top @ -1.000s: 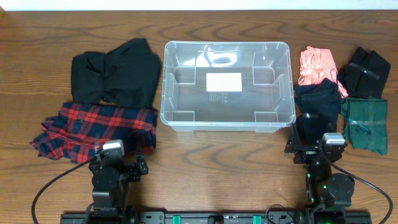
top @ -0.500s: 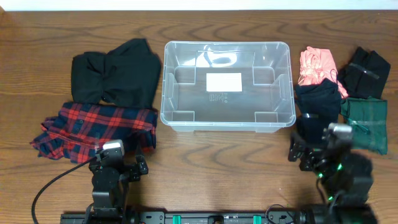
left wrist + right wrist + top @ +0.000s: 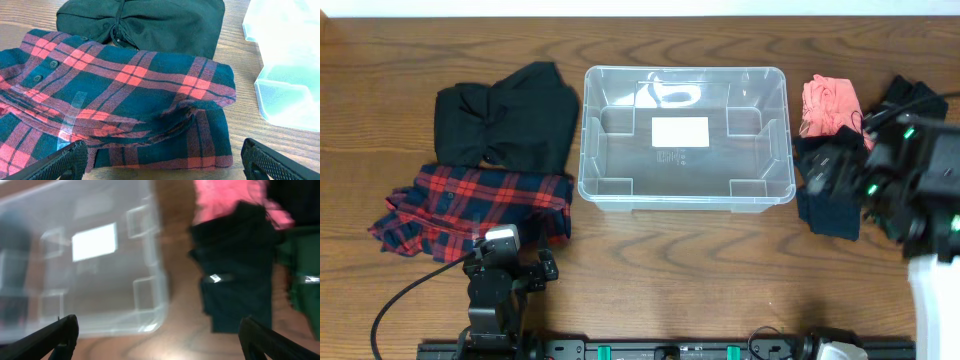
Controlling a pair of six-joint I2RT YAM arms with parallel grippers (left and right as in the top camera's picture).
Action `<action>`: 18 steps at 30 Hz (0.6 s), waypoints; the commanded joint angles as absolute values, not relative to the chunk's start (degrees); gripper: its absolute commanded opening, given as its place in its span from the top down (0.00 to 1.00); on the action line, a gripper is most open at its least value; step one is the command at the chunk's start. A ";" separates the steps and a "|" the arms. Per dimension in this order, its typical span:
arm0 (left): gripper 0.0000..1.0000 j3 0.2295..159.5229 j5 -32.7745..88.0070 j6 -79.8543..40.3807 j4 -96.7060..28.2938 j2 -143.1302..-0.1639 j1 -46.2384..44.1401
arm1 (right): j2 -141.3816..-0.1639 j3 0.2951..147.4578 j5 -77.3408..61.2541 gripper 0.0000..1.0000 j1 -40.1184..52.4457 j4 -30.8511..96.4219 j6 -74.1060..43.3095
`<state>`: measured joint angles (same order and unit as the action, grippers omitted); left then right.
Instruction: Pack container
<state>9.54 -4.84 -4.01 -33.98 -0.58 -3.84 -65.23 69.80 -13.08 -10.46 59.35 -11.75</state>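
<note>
The green garment's front part (image 3: 306,287) is clear of the navy garment (image 3: 237,287). My right gripper should keep going toward the green garment until the fingers close on it.
The clear container (image 3: 780,110) sits empty at the table's middle, white label on its bottom; it also shows in the right wrist view (image 3: 150,285) and the left wrist view (image 3: 287,95). My right gripper (image 3: 825,170) is open and empty, raised above the dark navy folded garment (image 3: 832,210) just right of the container; in its own view (image 3: 157,342) the navy garment (image 3: 240,295) lies ahead. My left gripper (image 3: 535,272) is open and empty near the front edge, just in front of the red plaid shirt (image 3: 470,205), seen close in its view (image 3: 125,95).
A black garment (image 3: 505,115) lies behind the plaid shirt, also in the left wrist view (image 3: 150,20). Right of the container lie a pink garment (image 3: 825,100), a black garment (image 3: 905,95) and a green one (image 3: 305,280), partly hidden by my right arm.
My right arm has risen from the front edge and swung back over the clothes at the right. The left arm has not moved.
</note>
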 commanded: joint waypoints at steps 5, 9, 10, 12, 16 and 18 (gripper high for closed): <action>0.02 8.75 -5.10 -3.22 -33.69 -0.19 -3.55 | -80.44 74.00 -20.93 0.01 -30.52 57.30 -12.16; 0.02 8.75 -5.10 -3.22 -33.69 -0.19 -3.55 | -88.64 74.00 -22.57 0.01 -39.33 54.48 -12.19; 0.02 8.75 -5.10 -3.25 -33.69 -0.19 -3.55 | -90.63 74.00 -22.52 0.01 -41.28 53.49 -12.16; 0.02 8.75 -5.10 -3.22 -33.69 -0.19 -3.55 | -94.17 74.02 -22.52 0.01 -44.95 50.63 -12.14; 0.02 8.75 -5.10 -3.22 -33.69 -0.19 -3.55 | -98.21 74.04 -23.03 0.01 -51.64 46.35 -7.68; 0.02 8.75 -5.10 -3.22 -33.69 -0.19 -3.55 | -99.15 74.04 -24.05 0.01 -54.22 45.32 -3.27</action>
